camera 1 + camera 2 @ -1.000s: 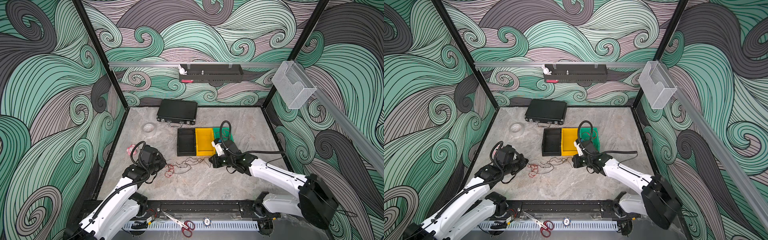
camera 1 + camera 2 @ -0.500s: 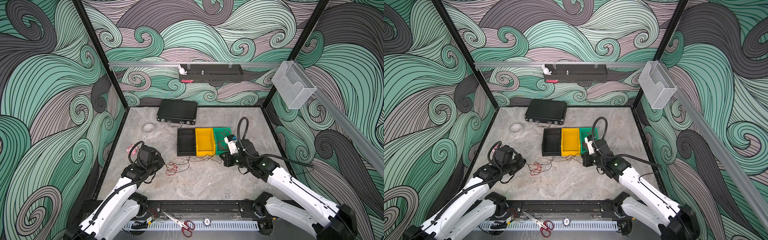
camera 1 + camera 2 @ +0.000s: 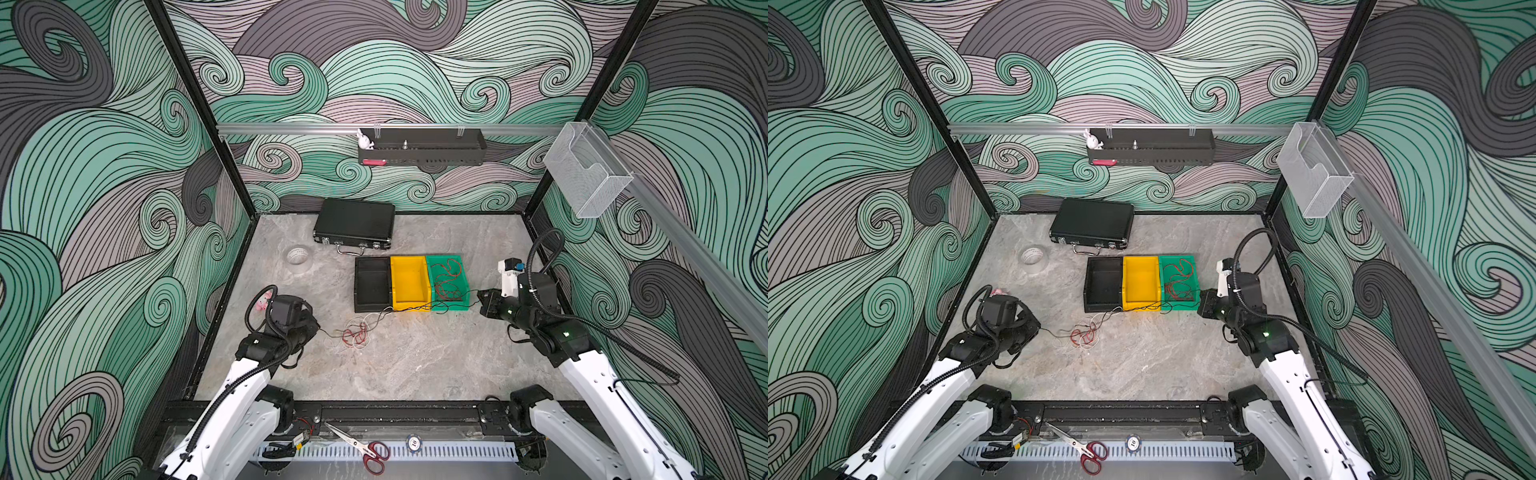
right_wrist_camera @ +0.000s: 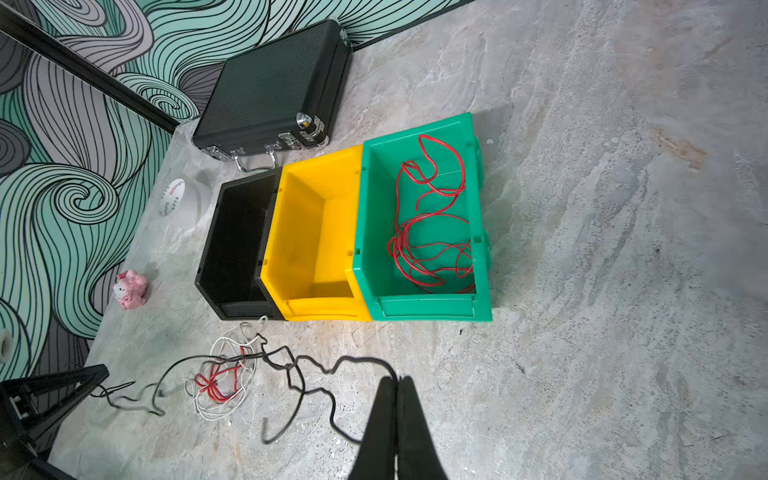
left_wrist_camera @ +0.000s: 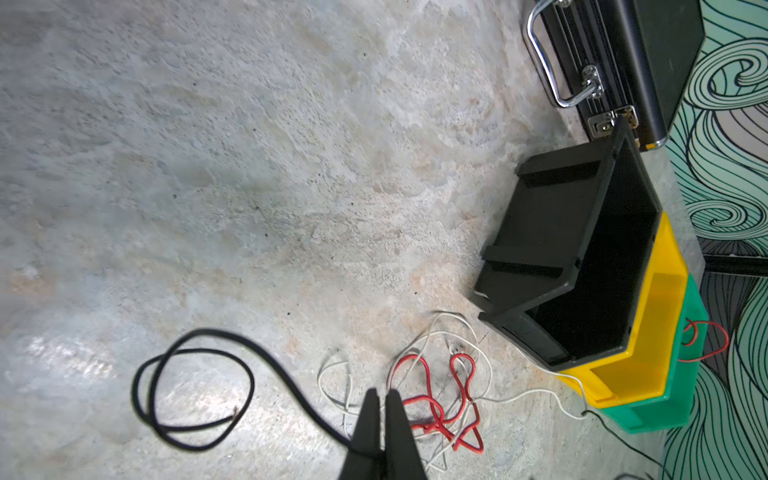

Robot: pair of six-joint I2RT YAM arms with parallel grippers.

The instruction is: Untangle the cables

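Note:
The black cable is hooked on the white cable (image 4: 261,339) next to the black bin, so my left gripper should raise its end (image 5: 329,425) while my right gripper goes back to that crossing.
A loose tangle of red and white cables (image 3: 354,335) (image 3: 1084,335) lies on the stone floor in front of the bins; it also shows in the wrist views (image 5: 440,399) (image 4: 220,378). A thin black cable (image 3: 411,308) (image 4: 361,358) runs out of the tangle both ways. My left gripper (image 3: 318,330) (image 5: 382,392) is shut on one end, with a slack black cable loop (image 5: 203,331) beside it. My right gripper (image 3: 478,297) (image 4: 397,378) is shut on the other end, by the green bin (image 3: 446,257) (image 4: 428,305). A separate red cable (image 3: 449,282) (image 4: 432,232) lies coiled in that bin.
A yellow bin (image 3: 409,264) and a black bin (image 3: 372,262) stand left of the green one. Behind them is a black case (image 3: 355,224), with a tape roll (image 3: 298,255) at back left and a pink toy (image 3: 262,301) by the left arm. Red-handled scissors (image 3: 365,451) lie on the front rail.
My right gripper has travelled right, from in front of the bins to beyond the green bin, drawing the black cable out of the tangle. The left gripper has shifted slightly left.

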